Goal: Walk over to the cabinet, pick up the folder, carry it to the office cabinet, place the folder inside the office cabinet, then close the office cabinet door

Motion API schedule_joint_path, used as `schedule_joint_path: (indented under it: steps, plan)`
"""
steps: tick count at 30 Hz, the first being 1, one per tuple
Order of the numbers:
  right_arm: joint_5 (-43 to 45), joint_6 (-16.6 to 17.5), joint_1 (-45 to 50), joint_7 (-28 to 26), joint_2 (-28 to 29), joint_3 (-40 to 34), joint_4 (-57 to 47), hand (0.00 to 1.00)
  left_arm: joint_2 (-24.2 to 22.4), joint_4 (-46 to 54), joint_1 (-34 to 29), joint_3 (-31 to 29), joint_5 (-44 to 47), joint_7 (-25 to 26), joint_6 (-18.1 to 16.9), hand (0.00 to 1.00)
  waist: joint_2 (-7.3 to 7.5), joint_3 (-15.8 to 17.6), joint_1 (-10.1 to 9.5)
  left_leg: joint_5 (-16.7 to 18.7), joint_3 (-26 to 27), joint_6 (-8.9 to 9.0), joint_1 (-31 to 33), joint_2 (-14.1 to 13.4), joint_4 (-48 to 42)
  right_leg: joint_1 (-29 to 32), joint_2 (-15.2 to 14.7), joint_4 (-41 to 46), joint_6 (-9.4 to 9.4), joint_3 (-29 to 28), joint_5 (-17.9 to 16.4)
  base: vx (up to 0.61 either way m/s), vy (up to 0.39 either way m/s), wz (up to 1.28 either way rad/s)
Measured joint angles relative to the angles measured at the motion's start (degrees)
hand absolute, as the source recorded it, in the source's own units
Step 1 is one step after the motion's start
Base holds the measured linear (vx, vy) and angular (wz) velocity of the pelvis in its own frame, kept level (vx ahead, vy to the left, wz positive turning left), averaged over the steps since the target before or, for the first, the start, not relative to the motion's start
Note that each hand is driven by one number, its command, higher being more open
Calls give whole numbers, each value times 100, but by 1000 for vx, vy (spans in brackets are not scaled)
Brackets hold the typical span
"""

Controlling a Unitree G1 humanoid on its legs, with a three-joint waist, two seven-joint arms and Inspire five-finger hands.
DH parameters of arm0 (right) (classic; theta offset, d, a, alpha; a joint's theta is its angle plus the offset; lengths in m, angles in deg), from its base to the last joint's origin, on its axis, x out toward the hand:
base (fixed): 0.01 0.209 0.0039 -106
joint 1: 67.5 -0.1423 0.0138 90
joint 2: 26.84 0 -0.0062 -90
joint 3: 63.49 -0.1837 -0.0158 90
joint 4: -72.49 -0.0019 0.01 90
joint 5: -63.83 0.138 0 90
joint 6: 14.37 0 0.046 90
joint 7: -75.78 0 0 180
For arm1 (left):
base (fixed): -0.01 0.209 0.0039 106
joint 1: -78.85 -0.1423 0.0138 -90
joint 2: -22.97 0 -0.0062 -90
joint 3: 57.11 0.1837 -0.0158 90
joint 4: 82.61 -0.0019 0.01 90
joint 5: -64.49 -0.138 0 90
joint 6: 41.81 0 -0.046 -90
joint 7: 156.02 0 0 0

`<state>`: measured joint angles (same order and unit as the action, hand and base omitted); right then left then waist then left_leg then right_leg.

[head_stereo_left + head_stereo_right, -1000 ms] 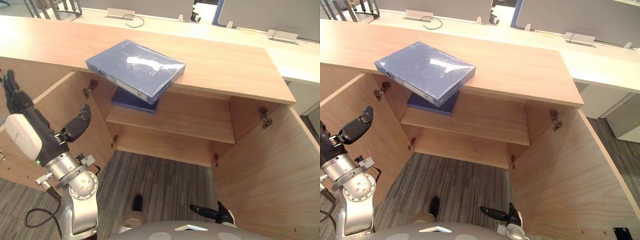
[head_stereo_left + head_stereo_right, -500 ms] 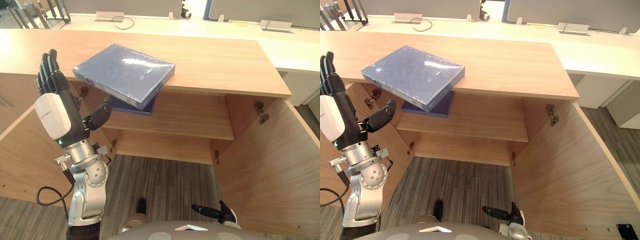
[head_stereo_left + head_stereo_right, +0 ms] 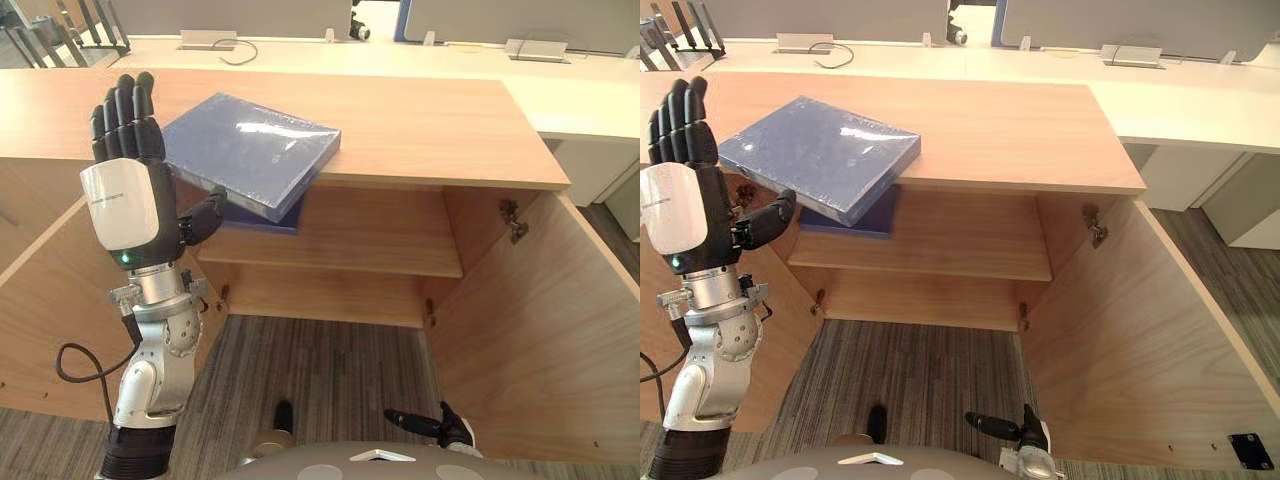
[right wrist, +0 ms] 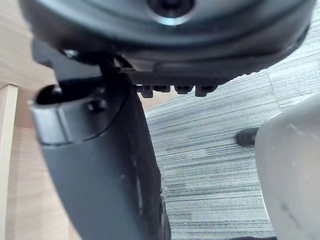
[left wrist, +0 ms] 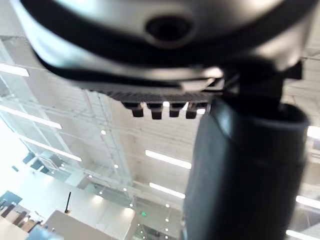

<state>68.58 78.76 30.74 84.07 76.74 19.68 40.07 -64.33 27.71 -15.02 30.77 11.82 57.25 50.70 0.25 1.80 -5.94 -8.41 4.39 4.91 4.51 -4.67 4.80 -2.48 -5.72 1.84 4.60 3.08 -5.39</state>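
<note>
The folder's corner jutting over the cabinet's front edge (image 3: 276,207) remains straight, so I expect the blue folder (image 3: 250,143) to keep flat when the robot carries it by its edges.
A blue folder (image 3: 255,145) lies on the wooden cabinet top (image 3: 430,120), its near corner jutting out over the front edge. My left hand (image 3: 125,200) is raised just left of the folder, open, fingers straight up and thumb (image 3: 205,213) pointing under the overhanging corner without touching it. In the left wrist view the thumb (image 5: 245,170) stands out against a ceiling with lights. My right hand (image 3: 430,427) hangs low over the carpet, open; its thumb (image 4: 100,160) shows in the right wrist view.
Both cabinet doors stand open: the left door (image 3: 40,290) beside my left arm, the right door (image 3: 540,330) swung out wide. A second dark blue folder (image 3: 262,212) lies on the inner shelf (image 3: 350,250). A white desk (image 3: 330,50) with cables runs behind.
My left hand has risen from low at the left to beside the folder, fingers now pointing straight up. The camera has shifted slightly. The folder and right hand have not moved.
</note>
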Motion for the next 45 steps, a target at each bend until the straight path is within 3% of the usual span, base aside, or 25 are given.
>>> schedule_joint_path:
  steps: [20, 26, 36, 45]
  plan:
    - [-4, -2, -7, 3, -20, -68, 133, 100, 663, -359, 18, 239, -222, -273, -133, 100, 1, -156, -3, -4, 51, -3, -5, -2, 4, 24, -2, 12, 1, -48, 4, 0, 0, 0]
    - [-6, -19, -8, 4, -29, -94, 135, 100, 964, -1302, 356, 371, -291, -348, -149, 100, -5, -172, 0, -6, 69, -14, -106, -1, 30, -48, -6, -5, -74, -41, -44, -1, 0, -1]
    - [-7, -32, -11, 3, -21, -152, 136, 100, 1339, -2002, 630, 784, -575, -518, -346, 100, 6, -160, -3, 38, 106, 1, -104, 6, 32, -65, -17, -95, -80, -62, -40, 0, 0, -1]
    - [-6, -34, -29, 3, -9, -171, 137, 100, 1396, -2590, 1091, 1123, -637, -597, -389, 100, 33, -130, 25, 80, 177, 9, -148, 5, 33, -80, -19, -103, -68, -139, -17, 13, -4, -4]
